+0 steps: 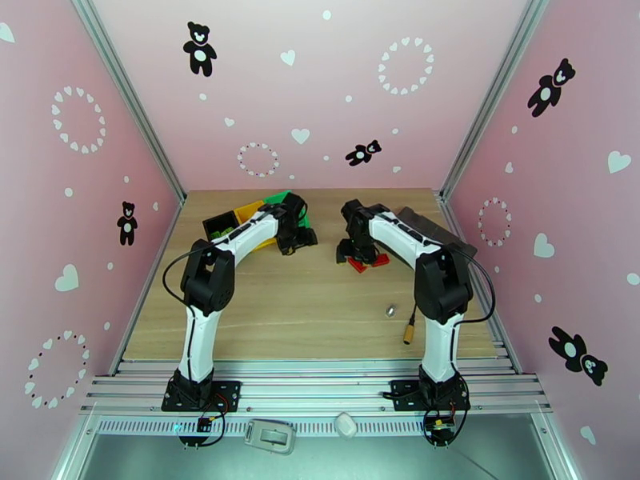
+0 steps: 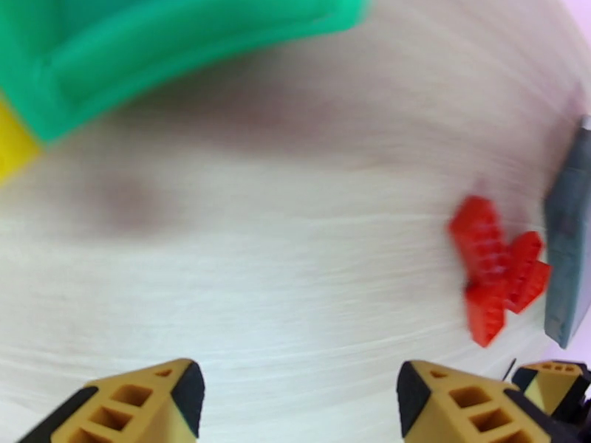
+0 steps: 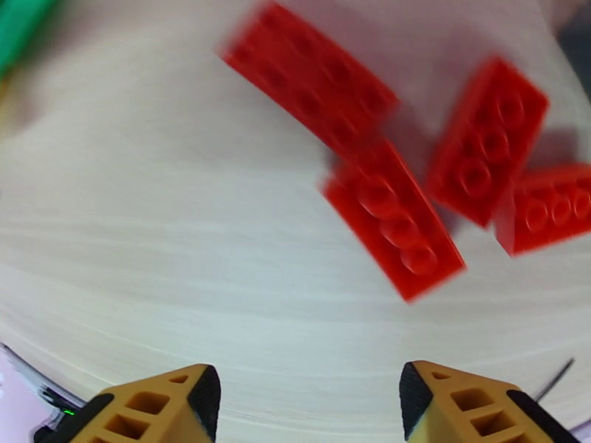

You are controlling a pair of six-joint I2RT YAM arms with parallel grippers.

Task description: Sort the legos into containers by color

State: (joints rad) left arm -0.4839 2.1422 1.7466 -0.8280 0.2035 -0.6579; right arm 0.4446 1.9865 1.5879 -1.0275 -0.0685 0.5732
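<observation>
The red legos are next to the grey tray, a long way from the robot's left gripper, so the robot's right gripper should take the nearest red lego to the green bin.
Several red legos (image 3: 395,223) lie in a loose cluster on the wooden table (image 1: 304,298), and they also show in the top view as red legos (image 1: 370,262). My right gripper (image 3: 310,400) hangs open just above and in front of them, holding nothing. The joined containers sit at the back left: black bin (image 1: 214,226), yellow bin (image 1: 250,210), green bin (image 2: 148,46). My left gripper (image 2: 299,400) is open and empty over bare table beside the green bin, with the red legos (image 2: 495,267) off to its right.
A flat dark grey tray (image 1: 436,227) lies at the back right, just beyond the red legos. An orange-handled screwdriver (image 1: 411,330) and a small silver piece (image 1: 390,310) rest near the right arm. Pink walls close in the table.
</observation>
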